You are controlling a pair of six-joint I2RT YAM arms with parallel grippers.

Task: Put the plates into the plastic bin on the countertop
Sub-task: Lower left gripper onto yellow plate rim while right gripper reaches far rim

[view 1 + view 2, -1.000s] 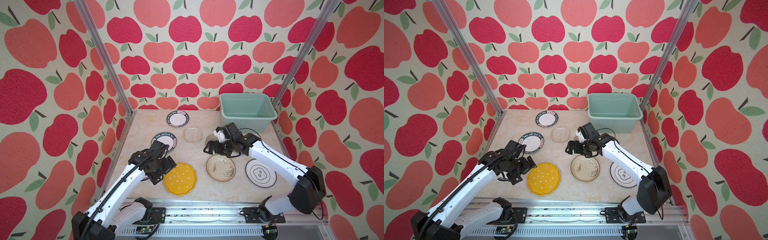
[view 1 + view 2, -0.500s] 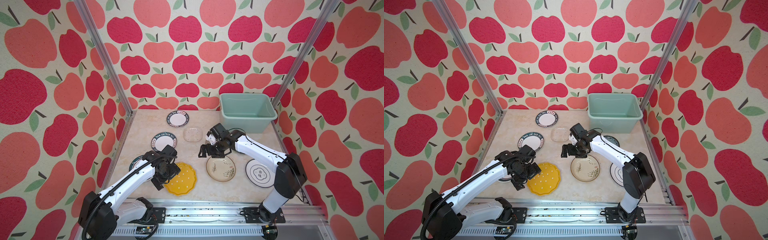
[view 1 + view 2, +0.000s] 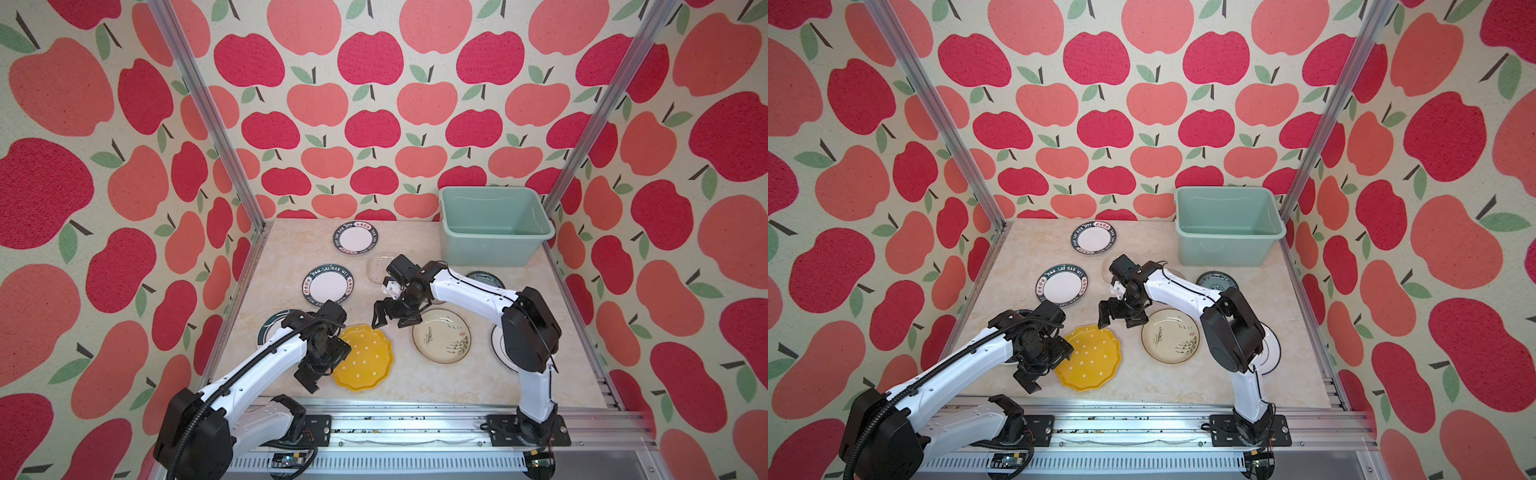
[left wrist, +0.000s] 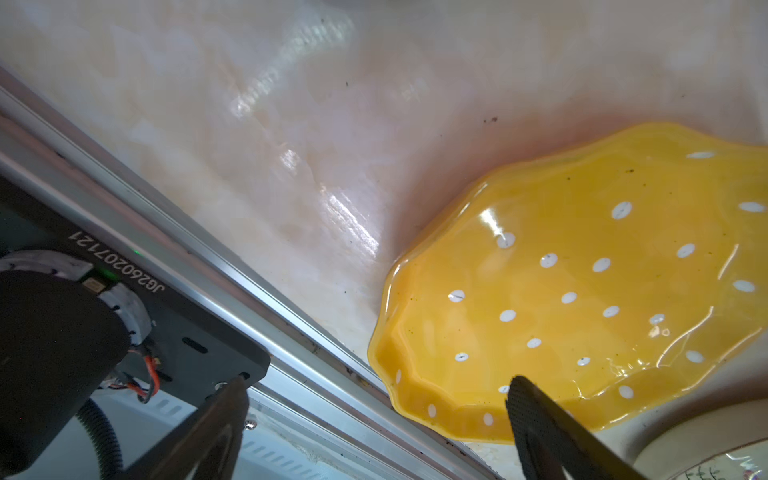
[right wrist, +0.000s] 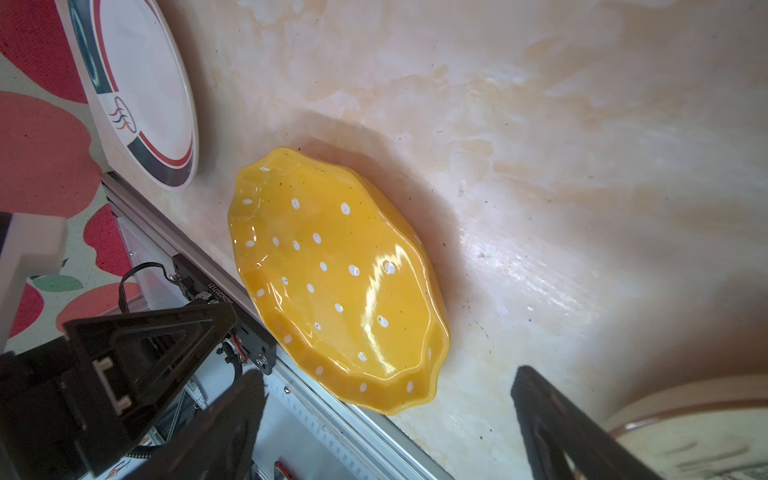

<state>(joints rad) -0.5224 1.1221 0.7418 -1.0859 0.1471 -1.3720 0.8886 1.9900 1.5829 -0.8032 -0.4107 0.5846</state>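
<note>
My right gripper should keep moving in until its open fingers are on both sides of the yellow plate's far edge [image 3: 385,335], as open countertop [image 3: 402,340] lies between that edge and the cream plate.
The yellow dotted scalloped plate [image 3: 365,359] [image 3: 1090,357] lies flat near the front of the countertop [image 3: 436,382]. My left gripper [image 3: 326,365] [image 3: 1044,368] stands open at its left edge; in the left wrist view the plate [image 4: 582,291] has its rim between the spread jaws of that gripper [image 4: 376,384]. My right gripper [image 3: 392,321] [image 3: 1120,320] hangs open and empty just beyond the plate's far edge; its wrist view shows the plate [image 5: 336,282] ahead of that gripper [image 5: 388,374]. The mint-green plastic bin [image 3: 494,248] [image 3: 1227,249] stands empty at the back right.
Two white lettered-rim plates [image 3: 355,237] [image 3: 327,284], a clear glass one [image 3: 376,268], a cream ink-drawn one [image 3: 441,336] and a teal one [image 3: 484,277] lie around. More plates sit partly under each arm [image 3: 270,328] [image 3: 498,349]. An aluminium rail [image 3: 415,409] edges the front.
My left gripper has come forward and right to the yellow plate's left edge. My right gripper has swung left and nearer, from by the glass plate to the yellow plate's far edge.
</note>
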